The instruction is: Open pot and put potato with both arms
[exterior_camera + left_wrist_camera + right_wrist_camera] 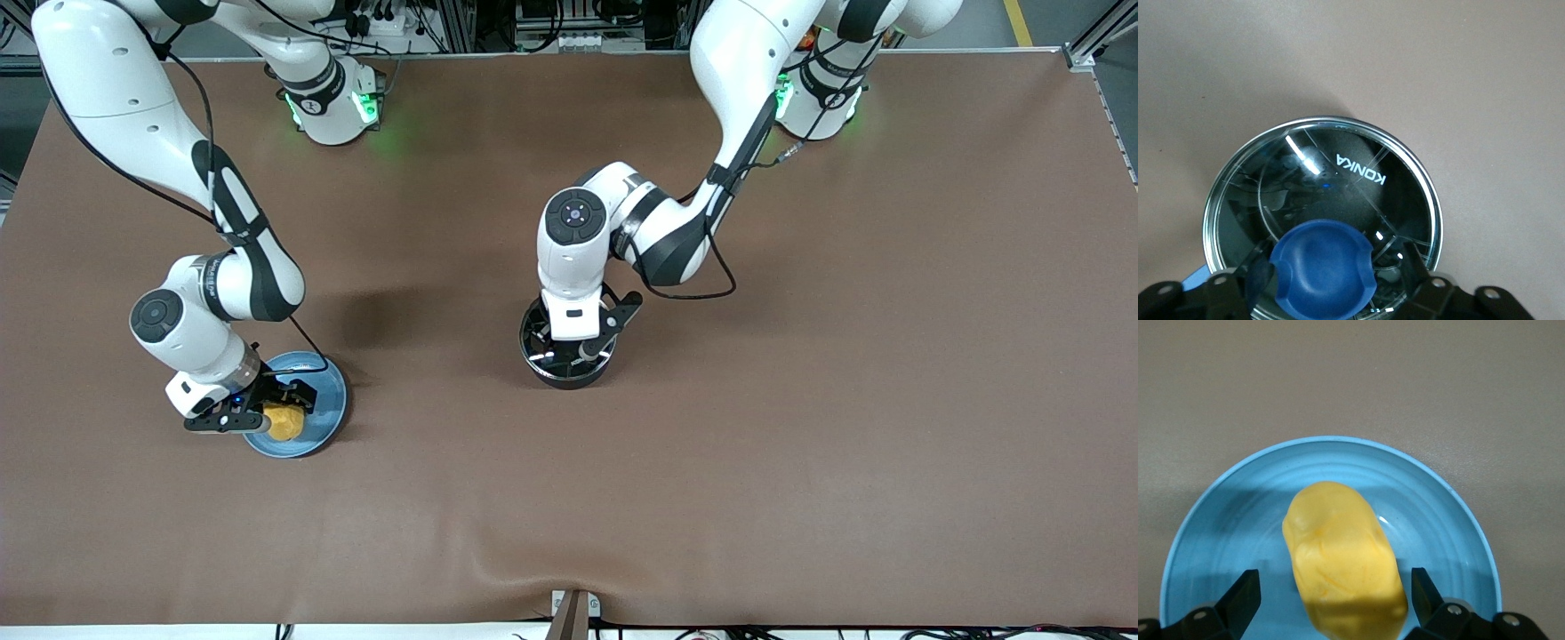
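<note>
I expect the yellow potato (284,422) to turn into line with the open fingers (1423,595) when I squeeze and lift it, because it lies at a slant between them.
The black pot (569,378) stands mid-table with its glass lid (1338,173) on. My left gripper (580,345) is down over the lid, open, its fingers (1415,273) on either side of the blue knob (1321,267), with a gap on one side. A bit of the blue handle (1195,277) shows in the left wrist view. The yellow potato (284,422) lies on a light-blue plate (324,391) toward the right arm's end. My right gripper (271,411) is low over the plate, open, with one finger on each side of the potato (1341,567), not touching it.
The brown table cover (800,400) has a wrinkle near the front edge. A small bracket (573,613) sits at that edge, mid-table.
</note>
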Motion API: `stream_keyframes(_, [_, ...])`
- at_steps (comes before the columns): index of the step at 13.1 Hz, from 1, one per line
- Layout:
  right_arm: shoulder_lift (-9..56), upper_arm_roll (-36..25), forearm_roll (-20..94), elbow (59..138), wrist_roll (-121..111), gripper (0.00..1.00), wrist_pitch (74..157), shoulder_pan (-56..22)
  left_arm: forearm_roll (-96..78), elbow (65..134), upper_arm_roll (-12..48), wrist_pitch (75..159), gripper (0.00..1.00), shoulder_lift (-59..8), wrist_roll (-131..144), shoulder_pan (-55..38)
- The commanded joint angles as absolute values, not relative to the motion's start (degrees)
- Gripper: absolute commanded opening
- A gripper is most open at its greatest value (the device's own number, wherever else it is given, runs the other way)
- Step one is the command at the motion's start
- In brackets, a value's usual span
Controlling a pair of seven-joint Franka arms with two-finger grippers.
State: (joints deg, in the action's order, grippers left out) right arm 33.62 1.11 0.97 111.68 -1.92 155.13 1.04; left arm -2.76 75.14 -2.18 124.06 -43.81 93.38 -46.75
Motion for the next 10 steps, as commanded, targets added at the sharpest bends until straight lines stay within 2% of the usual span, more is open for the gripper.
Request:
stream_keyframes(1, [34.4, 1.5, 1.6, 111.8, -2.9, 1.0, 157.7, 1.3, -2.5, 73.7, -2.7, 124.4, 0.82, -45.2, 94.5, -47.3])
stream_keyframes(3, [35.5, 1.5, 1.6, 111.8, -2.9, 1.0, 159.3, 1.4, -2.6, 73.7, -2.7, 124.4, 0.75, -45.2, 94.5, -47.3])
stream_keyframes(6, [35.9, 1.5, 1.6, 111.8, -2.8, 1.0, 159.5, 1.4, -2.7, 73.7, -2.7, 124.1, 0.38, -44.9, 94.4, -47.2])
stream_keyframes(8, [35.8, 1.5, 1.6, 111.8, -2.9, 1.0, 159.5, 1.4, -2.7, 73.7, -2.7, 123.5, 0.06, -44.5, 94.3, -47.1])
stream_keyframes(9, [35.8, 1.5, 1.6, 111.8, -2.8, 0.93, 159.5, 1.4, -2.5, 73.7, -2.9, 122.7, 0.0, -44.3, 94.0, -47.1])
stream_keyframes(10, [35.8, 1.5, 1.6, 111.8, -2.8, 0.82, 159.6, 1.4, -2.3, 73.7, -3.0, 121.4, 0.0, -44.1, 93.7, -47.1])
